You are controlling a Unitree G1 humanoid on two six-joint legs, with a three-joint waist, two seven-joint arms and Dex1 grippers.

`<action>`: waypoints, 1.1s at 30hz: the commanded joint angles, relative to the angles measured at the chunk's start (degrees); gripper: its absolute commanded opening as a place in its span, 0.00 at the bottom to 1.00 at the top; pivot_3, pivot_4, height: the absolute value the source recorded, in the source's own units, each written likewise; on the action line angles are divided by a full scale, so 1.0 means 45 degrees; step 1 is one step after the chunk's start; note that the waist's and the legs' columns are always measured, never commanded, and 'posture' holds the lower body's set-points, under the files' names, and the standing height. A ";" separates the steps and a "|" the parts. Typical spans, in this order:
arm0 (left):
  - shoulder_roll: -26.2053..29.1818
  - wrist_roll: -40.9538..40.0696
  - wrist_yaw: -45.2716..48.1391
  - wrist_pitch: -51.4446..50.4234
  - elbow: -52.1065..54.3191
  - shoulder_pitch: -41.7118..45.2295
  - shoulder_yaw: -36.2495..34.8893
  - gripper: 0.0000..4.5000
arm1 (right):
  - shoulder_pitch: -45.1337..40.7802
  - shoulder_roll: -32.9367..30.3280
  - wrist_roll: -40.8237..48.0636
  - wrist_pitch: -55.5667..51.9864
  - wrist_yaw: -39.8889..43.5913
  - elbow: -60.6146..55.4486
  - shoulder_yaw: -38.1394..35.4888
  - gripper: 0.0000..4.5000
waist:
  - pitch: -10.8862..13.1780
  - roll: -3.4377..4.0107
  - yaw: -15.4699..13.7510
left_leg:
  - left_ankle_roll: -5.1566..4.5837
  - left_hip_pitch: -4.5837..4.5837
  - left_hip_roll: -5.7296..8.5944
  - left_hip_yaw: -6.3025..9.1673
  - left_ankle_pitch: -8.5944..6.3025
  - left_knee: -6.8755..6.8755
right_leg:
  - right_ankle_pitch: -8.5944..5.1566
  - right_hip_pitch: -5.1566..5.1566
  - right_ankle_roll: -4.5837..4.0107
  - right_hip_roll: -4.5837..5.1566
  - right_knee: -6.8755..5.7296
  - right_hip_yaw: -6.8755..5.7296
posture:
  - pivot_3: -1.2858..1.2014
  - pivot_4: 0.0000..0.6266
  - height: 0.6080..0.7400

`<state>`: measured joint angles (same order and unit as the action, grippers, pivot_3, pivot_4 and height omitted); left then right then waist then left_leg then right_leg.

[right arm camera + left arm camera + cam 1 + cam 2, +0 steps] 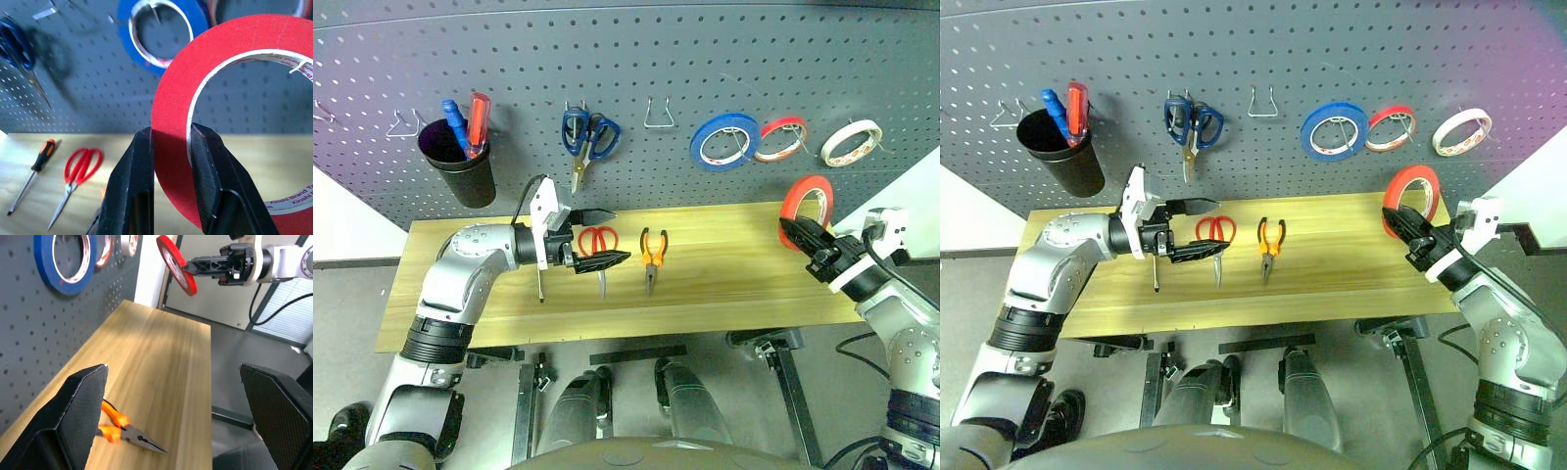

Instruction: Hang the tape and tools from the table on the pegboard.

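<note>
The red tape's open hole (812,206) faces the pegboard, so my right gripper keeps going toward the red roll's hook (799,136) and lets go once the hook goes into the hole.
The red tape (806,196) hangs in the air above the right end of the table (724,279), in front of the pegboard (705,59). My right gripper (171,131) is shut on the tape's lower rim (176,98). My left gripper (604,236) stands open and level over the table, just above the red-handled scissors (1217,229). The orange-and-black pliers (653,250) lie beside them. The slim screwdriver (1155,274) lies under my left wrist, its handle clear in the right wrist view (43,152).
On the pegboard hang a black cup (460,166) with blue and red screwdrivers, blue scissors (587,137), a blue roll (724,140), a red roll with white core (780,139) and a white roll (850,142). A bare wire hook (659,116) sits between them.
</note>
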<state>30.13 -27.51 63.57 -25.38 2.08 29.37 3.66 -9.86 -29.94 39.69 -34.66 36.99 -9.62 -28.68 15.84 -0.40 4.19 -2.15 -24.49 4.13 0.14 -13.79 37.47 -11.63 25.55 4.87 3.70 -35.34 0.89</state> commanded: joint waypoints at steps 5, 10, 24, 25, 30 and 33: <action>0.0023 -0.0048 0.0031 0.0172 0.0240 0.0117 -0.0093 1.00 | -0.0657 -0.0539 0.0168 0.0450 0.0035 -0.0179 -0.0098 0.15 | -0.0002 0.0000 -0.0018 | -0.0001 0.0002 0.0000 0.0000 0.0001 0.0012 | 0.0001 0.0000 0.0000 -0.0002 -0.0020 -0.0001 | 0.43 0.32 1.00; 0.0046 -0.0067 -0.0005 0.0125 0.0309 0.0120 -0.0119 1.00 | -0.0983 -0.0579 0.0033 0.0667 0.0068 0.0172 0.0117 0.15 | -0.0003 0.0000 -0.0009 | -0.0003 -0.0001 0.0000 0.0000 0.0000 0.0051 | 0.0003 -0.0010 0.0004 -0.0002 -0.0036 -0.0001 | 0.43 0.31 1.00; 0.0190 -0.0221 -0.0260 -0.0234 0.0928 -0.0142 -0.0218 1.00 | -0.3526 -0.0913 -0.1650 0.2523 0.1303 0.4068 0.1896 0.15 | -0.0003 0.0000 -0.0017 | -0.0005 0.0006 0.0000 -0.0002 0.0000 0.0136 | 0.0005 -0.0015 0.0006 -0.0003 -0.0125 0.0001 | 0.45 0.33 1.00; 0.0214 -0.0243 -0.0287 -0.0269 0.0995 -0.0180 -0.0238 1.00 | -0.3763 -0.0932 -0.1891 0.2763 0.1396 0.4521 0.2081 0.15 | -0.0004 -0.0001 -0.0012 | -0.0005 0.0006 0.0000 -0.0005 0.0000 0.0139 | 0.0005 -0.0015 0.0006 -0.0003 -0.0130 0.0003 | 0.45 0.33 1.00; 0.0353 -0.0317 -0.0483 -0.0463 0.1302 -0.0375 -0.0350 1.00 | -0.5106 -0.0901 -0.3066 0.4395 0.1748 0.7474 0.2580 0.15 | -0.0004 0.0000 -0.0015 | -0.0004 0.0018 0.0000 -0.0006 0.0001 0.0141 | 0.0005 -0.0017 0.0005 -0.0008 -0.0147 0.0004 | 0.46 0.34 1.00; 0.0439 -0.0338 -0.0546 -0.0501 0.1456 -0.0514 -0.0369 1.00 | -0.5842 -0.0893 -0.3709 0.5256 0.1870 0.9244 0.2851 0.15 | -0.0005 -0.0002 -0.0026 | -0.0004 0.0020 0.0000 -0.0007 0.0001 0.0146 | 0.0005 -0.0021 0.0005 -0.0009 -0.0148 0.0005 | 0.47 0.34 1.00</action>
<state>31.46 -28.07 61.22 -27.72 5.89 27.25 3.27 -34.83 -33.24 24.96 -13.37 44.86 27.97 -16.71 15.82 -0.41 4.07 -2.17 -24.39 4.13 0.11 -13.78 38.14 -11.61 25.45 4.89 3.66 -36.00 0.91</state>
